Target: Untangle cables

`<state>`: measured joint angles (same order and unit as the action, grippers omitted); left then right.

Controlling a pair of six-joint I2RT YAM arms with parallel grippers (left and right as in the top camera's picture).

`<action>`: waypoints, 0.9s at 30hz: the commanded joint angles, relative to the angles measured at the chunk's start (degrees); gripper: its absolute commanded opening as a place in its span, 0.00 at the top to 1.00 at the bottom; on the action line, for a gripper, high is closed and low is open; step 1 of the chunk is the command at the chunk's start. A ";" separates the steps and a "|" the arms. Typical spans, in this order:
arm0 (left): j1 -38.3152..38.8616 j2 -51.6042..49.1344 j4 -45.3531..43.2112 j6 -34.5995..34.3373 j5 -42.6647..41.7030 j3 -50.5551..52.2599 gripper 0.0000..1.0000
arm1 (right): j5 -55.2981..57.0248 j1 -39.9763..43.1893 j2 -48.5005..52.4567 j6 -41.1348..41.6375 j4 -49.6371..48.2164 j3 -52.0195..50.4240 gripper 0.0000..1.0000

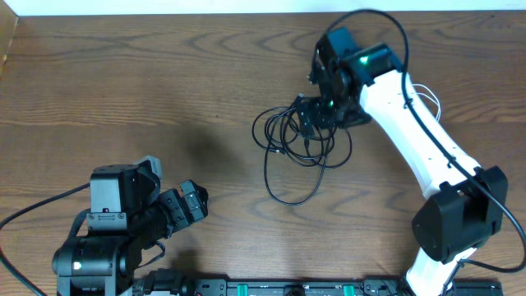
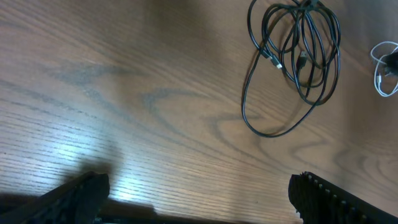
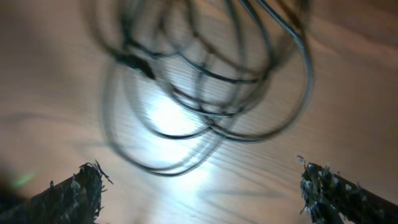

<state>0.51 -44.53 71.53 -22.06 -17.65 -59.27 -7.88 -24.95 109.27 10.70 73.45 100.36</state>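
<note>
The black cables lie in loose overlapping loops (image 2: 303, 31), so the outer loop (image 2: 332, 88) should come out long when I pull it, while the rest stays coiled.
The black cables (image 1: 297, 141) lie in a loose tangle of overlapping loops on the wooden table, right of centre, with one long loop (image 1: 292, 196) trailing toward the front. My right gripper (image 1: 315, 117) hovers over the tangle's far right side, open; in its wrist view the blurred cables (image 3: 205, 93) lie ahead of the open gripper (image 3: 202, 186), and nothing is between its fingers. A white cable (image 2: 385, 71) shows at the right edge of the left wrist view, beside the black cables (image 2: 298, 56). My left gripper (image 1: 196, 201) rests open at the front left, far from the tangle (image 2: 199, 190).
The right arm's white link (image 1: 411, 115) slants from its base (image 1: 456, 218) across the table's right side. The left arm base (image 1: 107, 238) sits front left with a thick black wire (image 1: 33, 210). A rail (image 1: 288, 288) runs along the front edge.
</note>
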 commanded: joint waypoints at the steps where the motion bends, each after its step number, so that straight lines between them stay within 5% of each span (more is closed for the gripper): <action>1: -0.22 0.00 -0.02 0.98 0.37 -0.13 0.02 | 9.46 1.01 0.24 8.87 -1.75 -5.77 0.01; 7: -0.22 0.00 -0.02 0.96 0.37 -0.15 0.03 | -1.79 1.99 0.24 9.18 -11.98 -15.06 0.05; 9: -0.22 0.00 -0.02 0.98 0.39 -0.13 0.02 | -5.31 1.68 0.24 9.20 -15.50 -17.79 0.12; 12: -0.22 0.00 -0.02 0.98 0.39 -0.13 0.02 | -5.62 0.98 0.24 11.32 -19.87 -21.49 0.37; 19: -0.22 0.00 -0.02 0.96 0.39 -0.13 0.02 | -2.12 0.15 0.24 20.24 -28.09 -29.68 0.42; 21: -0.22 0.00 -0.02 0.98 0.39 -0.13 0.02 | -2.14 0.13 0.26 20.79 -30.10 -31.15 0.55; 25: -0.22 0.00 -0.02 0.96 0.39 -0.13 0.02 | -2.21 0.15 0.13 20.48 -30.05 -30.99 0.97; 27: -0.22 0.00 0.00 0.98 0.37 -0.13 0.02 | -2.78 0.20 -0.04 20.48 -27.98 -29.33 0.99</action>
<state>0.51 -44.53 71.55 -22.06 -17.65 -59.27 -10.52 -24.67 109.34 30.37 43.72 69.36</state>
